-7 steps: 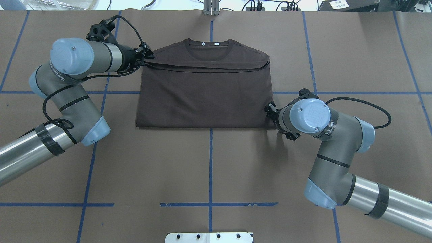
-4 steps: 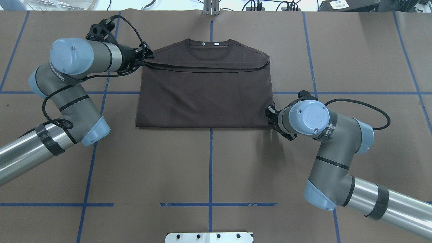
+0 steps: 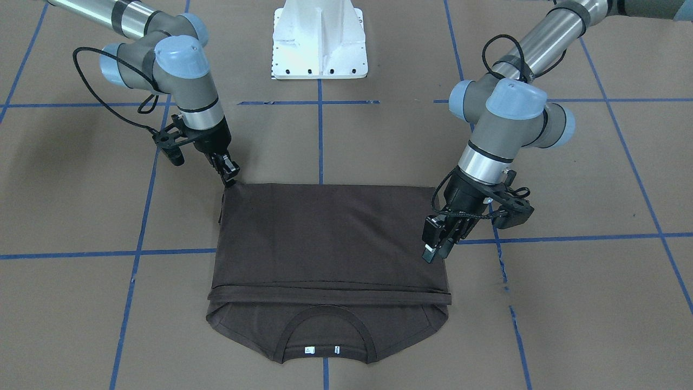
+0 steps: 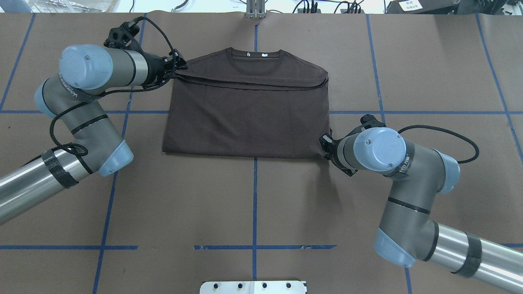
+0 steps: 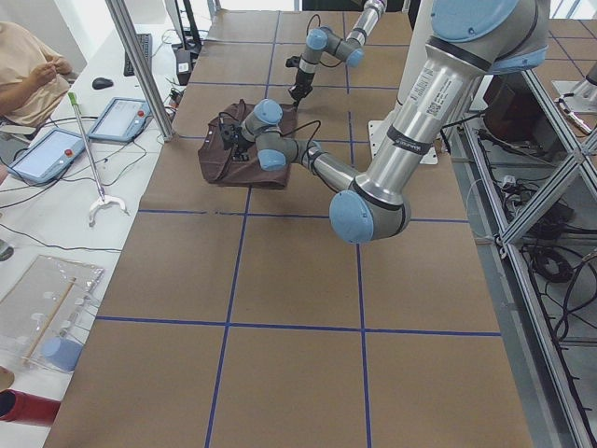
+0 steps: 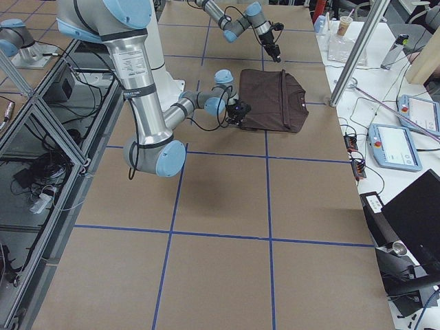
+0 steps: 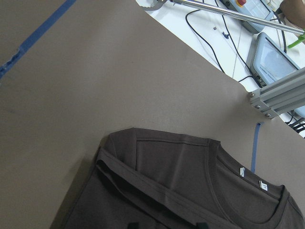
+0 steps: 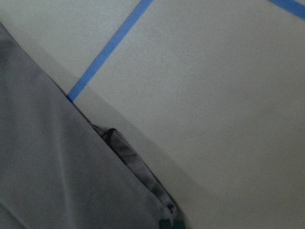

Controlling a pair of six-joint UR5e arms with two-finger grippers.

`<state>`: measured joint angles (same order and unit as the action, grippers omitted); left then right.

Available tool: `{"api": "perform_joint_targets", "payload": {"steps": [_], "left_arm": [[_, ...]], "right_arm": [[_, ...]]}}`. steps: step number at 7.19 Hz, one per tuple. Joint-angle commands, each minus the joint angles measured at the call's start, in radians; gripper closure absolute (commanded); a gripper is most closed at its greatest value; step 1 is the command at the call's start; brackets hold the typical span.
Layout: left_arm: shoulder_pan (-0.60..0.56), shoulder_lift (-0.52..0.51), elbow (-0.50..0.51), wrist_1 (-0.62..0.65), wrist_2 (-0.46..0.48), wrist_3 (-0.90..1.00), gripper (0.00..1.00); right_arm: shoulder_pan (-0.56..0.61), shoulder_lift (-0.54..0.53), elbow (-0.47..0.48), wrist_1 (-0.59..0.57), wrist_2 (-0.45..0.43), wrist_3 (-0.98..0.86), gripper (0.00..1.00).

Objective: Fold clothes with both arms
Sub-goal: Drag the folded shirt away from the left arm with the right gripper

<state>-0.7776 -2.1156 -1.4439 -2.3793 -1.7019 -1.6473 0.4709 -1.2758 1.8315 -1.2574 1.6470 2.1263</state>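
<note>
The T-shirt (image 3: 328, 237) will swing around and keep its fold when I drag its edge, because the hem (image 3: 328, 294) lies flat and straight across the chest.
The dark brown T-shirt (image 4: 245, 116) lies flat on the brown table, with its lower half folded up to the chest; collar and white labels (image 3: 319, 349) face away from the robot. My left gripper (image 4: 176, 68) hovers just above the left end of the folded-over hem (image 3: 436, 246). In the left wrist view its fingertips stand apart over the shirt (image 7: 190, 181), open and empty. My right gripper (image 4: 327, 145) is at the shirt's near right corner (image 3: 230, 176). It looks shut on the folded edge (image 8: 124, 152).
The white pedestal base (image 3: 319, 38) stands at the robot's side of the table. Blue tape lines (image 4: 254, 204) cross the brown surface. Beyond the far edge are a metal post (image 5: 140, 65), tablets (image 5: 42, 154) and a seated person (image 5: 28, 65).
My right arm has shifted slightly outward and toward the robot at the corner. The shirt's near edge has slid a little toward the robot. The left arm has barely moved.
</note>
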Motion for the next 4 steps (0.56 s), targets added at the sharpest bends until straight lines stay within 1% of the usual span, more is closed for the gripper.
{"api": "perform_joint_targets", "payload": {"steps": [1,2,3,4], "left_arm": [[0.007,0.034,-0.102,0.005,-0.016,-0.034,0.5],[0.038,0.051,-0.143,0.005,-0.084,-0.045,0.49],[0.046,0.043,-0.148,0.002,-0.096,-0.063,0.42],[0.066,0.046,-0.173,0.003,-0.096,-0.08,0.39]], "right_arm": [[-0.166,-0.219,0.288,-0.063,-0.003,0.023,1.0],[-0.275,-0.255,0.38,-0.133,0.007,0.065,1.0],[-0.388,-0.273,0.461,-0.245,0.014,0.067,1.0],[-0.467,-0.267,0.497,-0.266,0.034,0.078,1.0]]}}
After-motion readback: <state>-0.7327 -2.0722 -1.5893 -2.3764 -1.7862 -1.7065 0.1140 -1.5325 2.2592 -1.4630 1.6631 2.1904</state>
